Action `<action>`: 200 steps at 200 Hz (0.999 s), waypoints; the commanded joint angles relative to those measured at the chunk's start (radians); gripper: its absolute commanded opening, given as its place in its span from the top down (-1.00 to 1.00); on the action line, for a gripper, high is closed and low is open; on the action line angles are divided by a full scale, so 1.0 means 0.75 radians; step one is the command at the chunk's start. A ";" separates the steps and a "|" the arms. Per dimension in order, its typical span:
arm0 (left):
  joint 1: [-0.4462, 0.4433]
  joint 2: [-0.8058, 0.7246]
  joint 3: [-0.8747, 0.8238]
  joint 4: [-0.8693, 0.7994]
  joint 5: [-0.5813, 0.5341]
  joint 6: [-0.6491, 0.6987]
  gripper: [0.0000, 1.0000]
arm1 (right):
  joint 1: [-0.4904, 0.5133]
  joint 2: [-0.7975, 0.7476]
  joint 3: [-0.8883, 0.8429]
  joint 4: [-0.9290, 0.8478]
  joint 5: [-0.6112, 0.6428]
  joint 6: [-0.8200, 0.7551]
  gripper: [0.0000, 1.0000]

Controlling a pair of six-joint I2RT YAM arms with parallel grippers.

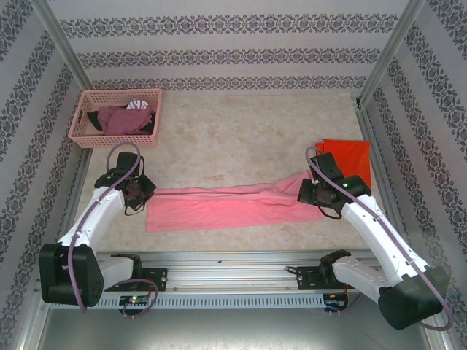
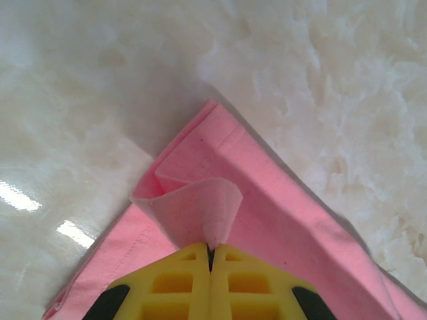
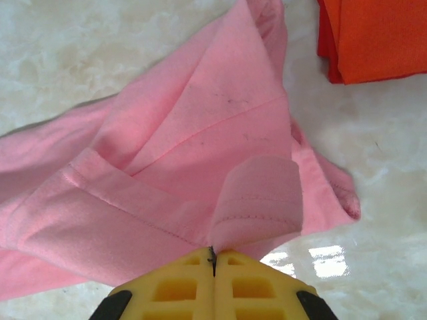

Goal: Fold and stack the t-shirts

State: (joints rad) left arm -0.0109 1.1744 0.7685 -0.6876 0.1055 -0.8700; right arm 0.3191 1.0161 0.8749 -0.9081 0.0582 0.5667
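Note:
I should let go of the curled hem with my right gripper and move that gripper to the slanting end edge (image 3: 291, 125), because the pink t-shirt's far corner (image 3: 265, 15) sticks out crooked past the hem.
A salmon-pink t-shirt (image 1: 211, 205) lies stretched in a long band across the table between my two arms. My left gripper (image 2: 211, 257) is shut on a pinched corner of the pink t-shirt (image 2: 267, 193) at its left end. At the shirt's right end my right gripper (image 3: 213, 259) is shut on a curled hem of the pink t-shirt (image 3: 200, 140). From above, the left gripper (image 1: 143, 191) and right gripper (image 1: 305, 192) hold the cloth at opposite ends. An orange-red t-shirt (image 1: 348, 157) lies folded at the right, also in the right wrist view as the orange-red t-shirt (image 3: 373, 37).
A pink plastic basket (image 1: 82, 117) at the back left holds maroon and black garments with white print (image 1: 124, 117). Patterned walls enclose the table on three sides. A metal rail (image 1: 233, 266) runs along the near edge.

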 commanded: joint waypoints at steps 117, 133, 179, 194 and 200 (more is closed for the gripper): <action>0.016 0.239 -0.180 0.169 0.073 0.037 1.00 | 0.012 0.184 -0.222 0.184 -0.016 -0.004 1.00; 0.015 0.237 -0.185 0.171 0.074 0.035 1.00 | 0.008 0.207 -0.209 0.191 -0.014 -0.012 1.00; 0.016 0.181 -0.152 0.118 0.082 0.037 1.00 | 0.004 0.222 -0.126 0.166 0.015 -0.054 1.00; 0.015 0.152 -0.137 0.087 0.084 0.041 1.00 | -0.002 0.222 -0.092 0.156 0.025 -0.071 1.00; 0.015 0.140 -0.135 0.075 0.087 0.039 1.00 | -0.004 0.222 -0.078 0.153 0.027 -0.075 1.00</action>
State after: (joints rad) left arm -0.0109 1.3243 0.6472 -0.5808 0.1593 -0.8627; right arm 0.3183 1.1816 0.7605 -0.7769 0.0456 0.5434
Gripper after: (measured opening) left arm 0.041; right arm 0.044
